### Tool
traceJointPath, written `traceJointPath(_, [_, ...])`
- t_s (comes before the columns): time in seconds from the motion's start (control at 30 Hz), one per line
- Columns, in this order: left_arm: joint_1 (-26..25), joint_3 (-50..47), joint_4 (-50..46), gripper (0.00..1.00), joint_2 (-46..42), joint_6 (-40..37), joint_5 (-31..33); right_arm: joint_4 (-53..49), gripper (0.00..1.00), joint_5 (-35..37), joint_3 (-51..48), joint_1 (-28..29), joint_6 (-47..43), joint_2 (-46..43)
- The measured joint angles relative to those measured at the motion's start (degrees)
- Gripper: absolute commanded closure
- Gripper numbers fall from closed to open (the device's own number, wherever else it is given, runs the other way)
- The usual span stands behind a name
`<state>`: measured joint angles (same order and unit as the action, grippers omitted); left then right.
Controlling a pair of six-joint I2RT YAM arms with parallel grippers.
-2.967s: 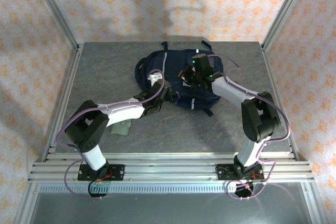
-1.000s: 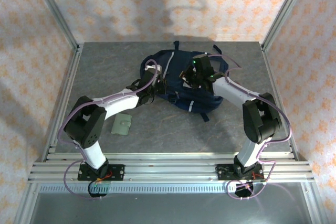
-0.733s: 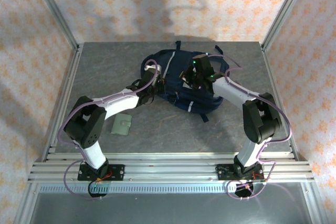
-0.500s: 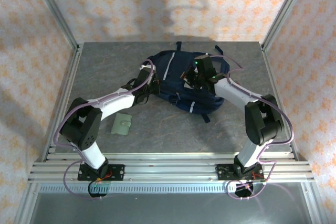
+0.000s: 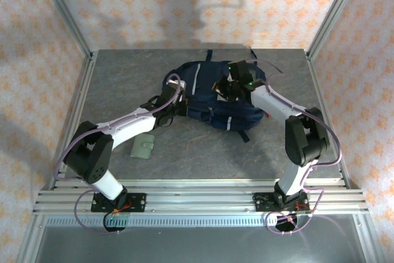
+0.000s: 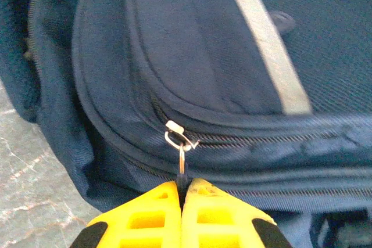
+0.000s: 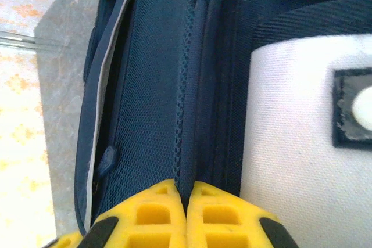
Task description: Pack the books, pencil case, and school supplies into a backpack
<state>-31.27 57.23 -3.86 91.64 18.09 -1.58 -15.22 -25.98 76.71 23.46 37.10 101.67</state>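
Observation:
The zipper's silver slider is at a bend [image 6: 176, 132] of its track and slants away from the pull of my left gripper. I should use my right gripper to turn the backpack by the fold of navy fabric [image 7: 189, 143].
The navy backpack [image 5: 229, 110] lies at the table's middle back. My left gripper [image 6: 182, 185] is shut on the dark pull tab of a zipper, whose silver slider [image 6: 175, 134] sits just past the yellow fingertips; in the top view this gripper [image 5: 180, 104] is at the bag's left side. My right gripper [image 7: 186, 187] is shut on a ridge of navy fabric beside the backpack's white patch [image 7: 290, 143], on the bag's top [image 5: 225, 88]. A pale green wallet-like square [image 5: 143, 147] of the school supplies lies on the table, left of the bag. The books and pencil case are out of view.
The grey stone-pattern table [image 5: 203, 152] is fenced by aluminium rails and posts [image 5: 77, 29]. A grey-white stripe [image 6: 264, 39] crosses the bag's panel above the zipper. Dark straps trail off the backpack's near right corner [image 5: 245, 135].
My left arm has moved to the left, drawing the zipper pull round the bag's left side. The backpack has shifted a little to the right. My right gripper stayed about where it was.

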Motion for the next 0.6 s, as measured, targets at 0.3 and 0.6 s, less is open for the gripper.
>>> traceJointPath(0.3, [-2.9, -1.2, -0.1, 1.00, -0.7, 1.1, -1.6, -0.8, 0.80, 0.4, 2.6, -1.8, -1.8, 3.3])
traceJointPath(0.6, [-3.0, -1.5, -0.3, 1.00, -0.5, 1.5, -2.5, 6.9, 0.51, -0.6, -8.2, -1.8, 2.7, -1.9])
